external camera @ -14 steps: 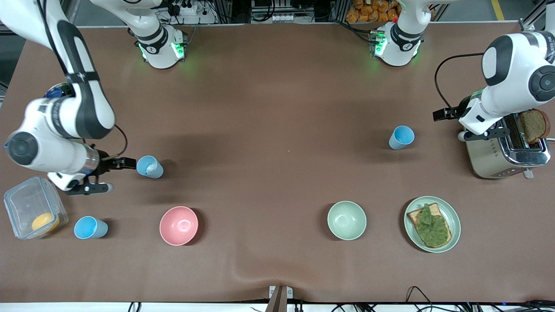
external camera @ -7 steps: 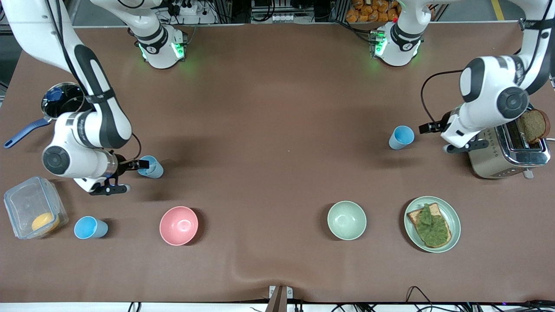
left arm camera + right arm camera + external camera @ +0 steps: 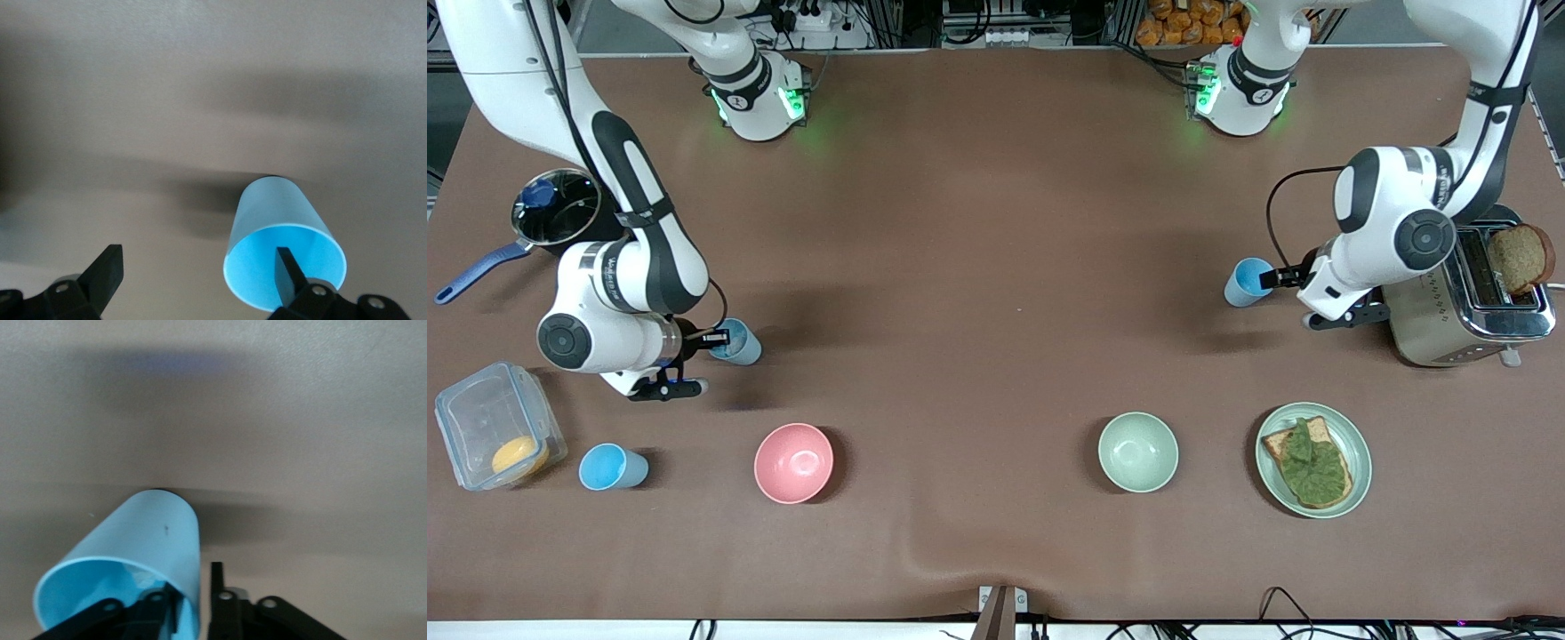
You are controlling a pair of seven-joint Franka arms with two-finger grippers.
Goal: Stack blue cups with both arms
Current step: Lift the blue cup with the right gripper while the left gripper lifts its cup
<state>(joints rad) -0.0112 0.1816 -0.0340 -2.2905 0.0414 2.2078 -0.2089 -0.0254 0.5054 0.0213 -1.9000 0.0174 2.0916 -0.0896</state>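
The sky blue cup narrows toward its base [image 3: 271, 189], so it will slip into the grey-blue cup, rim still showing above, when I lower it.
A grey-blue cup [image 3: 742, 348] with a whitish inside stands toward the right arm's end of the table. My right gripper [image 3: 716, 339] is at its rim. In the right wrist view the cup [image 3: 143, 533] has one finger inside it and one outside, and the gripper [image 3: 192, 581] is closed narrowly on its wall. A sky blue cup [image 3: 1246, 283] stands toward the left arm's end. My left gripper [image 3: 1279, 277] is at its rim. In the left wrist view that gripper [image 3: 197, 261] is wide open, with one finger inside the cup [image 3: 277, 213] and the other well clear of it.
A third blue cup [image 3: 612, 468] stands beside a clear box [image 3: 480, 418], nearer the front camera, with a pink bowl [image 3: 793, 462] beside it. There are also a pale green bowl [image 3: 1137, 452], a plate [image 3: 1356, 444] of toast, a toaster [image 3: 1449, 329] beside the left arm, and a pot [image 3: 556, 209].
The right gripper has moved down to the grey-blue cup and over its rim. The left gripper has moved down to the sky blue cup's rim. Neither cup has moved.
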